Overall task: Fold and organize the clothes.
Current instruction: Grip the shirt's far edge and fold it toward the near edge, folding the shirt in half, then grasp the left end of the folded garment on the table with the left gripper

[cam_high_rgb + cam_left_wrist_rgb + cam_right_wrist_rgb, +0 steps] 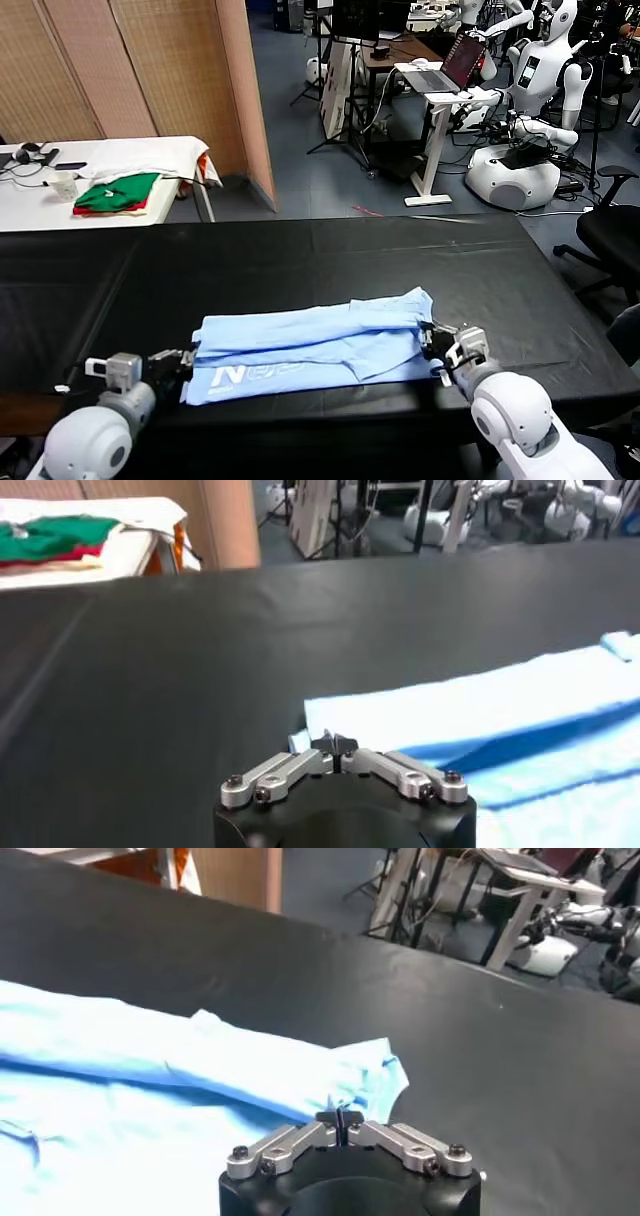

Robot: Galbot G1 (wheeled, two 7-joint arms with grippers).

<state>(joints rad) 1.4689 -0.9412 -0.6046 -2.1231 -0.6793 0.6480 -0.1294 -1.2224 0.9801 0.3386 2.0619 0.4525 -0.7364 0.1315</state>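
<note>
Next, my right gripper straightens the T-shirt's bunched end [365, 1083], which slants at this gripper, by pulling its far corner [421, 294] straight and flat before it opens and backs away.
The pale sky-blue T-shirt [310, 345] lies folded into a long band near the front edge of the black table [300, 260], white lettering [255, 373] facing up at its front left. My left gripper [188, 362] is at the band's left end, jaws shut on the fabric edge; in the left wrist view the gripper [333, 743] meets the shirt [480, 705] at its corner. My right gripper [432, 345] is at the right end, shut on the shirt's edge; in the right wrist view the gripper [340, 1118] pinches the fabric [150, 1068].
A white table [150, 152] at the back left holds folded green and red garments [118, 192] and a cup [63, 185]. Behind are a desk with a laptop [450, 65], white robots [530, 110] and an office chair [610, 235] at the right.
</note>
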